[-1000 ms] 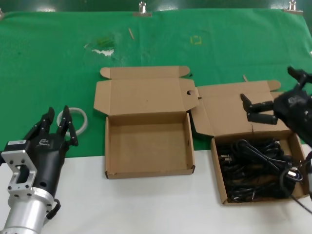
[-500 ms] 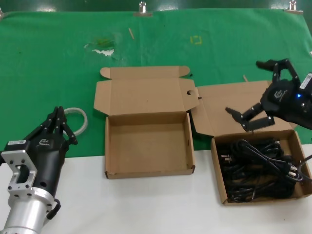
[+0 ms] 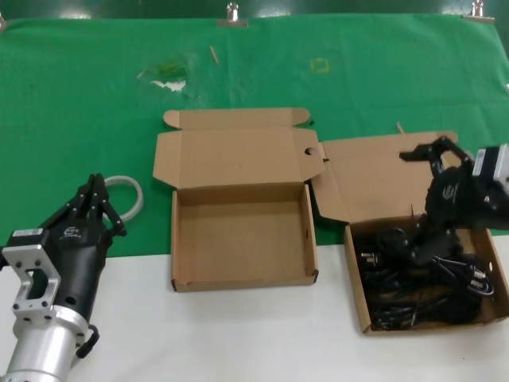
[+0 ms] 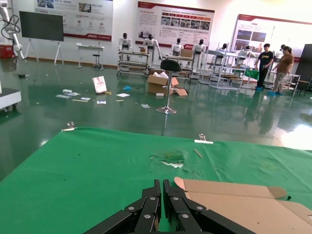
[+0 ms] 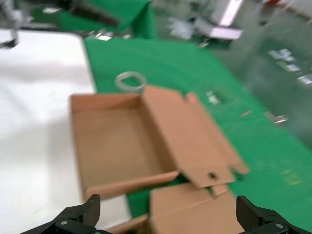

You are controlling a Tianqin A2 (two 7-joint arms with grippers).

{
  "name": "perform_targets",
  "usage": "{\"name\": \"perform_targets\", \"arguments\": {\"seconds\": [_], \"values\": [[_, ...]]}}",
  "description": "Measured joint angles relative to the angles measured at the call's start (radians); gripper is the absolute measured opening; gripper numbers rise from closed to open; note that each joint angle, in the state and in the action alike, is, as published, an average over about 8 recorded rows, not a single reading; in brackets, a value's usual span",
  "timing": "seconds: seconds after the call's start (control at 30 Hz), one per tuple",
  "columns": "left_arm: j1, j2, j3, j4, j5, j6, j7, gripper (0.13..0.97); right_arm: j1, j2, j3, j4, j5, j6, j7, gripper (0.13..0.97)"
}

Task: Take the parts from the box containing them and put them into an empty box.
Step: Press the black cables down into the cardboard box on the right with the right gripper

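The empty box (image 3: 245,239) has my open right gripper pointing toward it over the cords, so next I pull the gripper back and tilt its fingers down onto the coiled cords (image 3: 457,270).
Several black coiled power cords (image 3: 413,296) lie in the brown cardboard box (image 3: 355,280) at the right, its lid (image 3: 370,179) folded back. My right gripper (image 3: 420,199) hangs over the back of that box, tilted down, open wide, holding nothing; its lower finger is still above the cords. The right wrist view shows its two fingertips (image 5: 90,207) far apart, with the empty box (image 5: 80,146) beyond them. The empty brown box (image 3: 242,280) stands in the middle with its lid open. My left gripper (image 3: 97,205) is shut and empty at the near left, fingers (image 4: 157,187) together.
A grey-white ring of tubing (image 3: 134,191) lies on the green cloth (image 3: 79,103) just behind my left gripper, also in the right wrist view as the ring (image 5: 130,81). The white table front (image 3: 238,334) runs below both boxes. Metal clips (image 3: 232,14) hold the cloth's far edge.
My right gripper has swung up and then dropped toward the box of cords, staying open. My left gripper's fingers closed a second ago and have held still since.
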Motion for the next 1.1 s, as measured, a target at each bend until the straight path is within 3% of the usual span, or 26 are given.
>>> {"name": "perform_targets", "arguments": {"seconds": [0.37, 0.7, 1.1], "values": [[0.0, 0.0, 0.0, 0.0, 0.0, 0.0, 0.0, 0.156, 0.02, -0.006, -0.078, -0.077, -0.081, -0.121, -0.023, 0.966], [0.0, 0.0, 0.0, 0.0, 0.0, 0.0, 0.0, 0.156, 0.16, -0.013, -0.141, -0.202, -0.142, -0.321, -0.107, 0.966], [0.0, 0.0, 0.0, 0.0, 0.0, 0.0, 0.0, 0.156, 0.288, 0.016, -0.188, -0.216, -0.185, -0.534, -0.133, 0.966]]}}
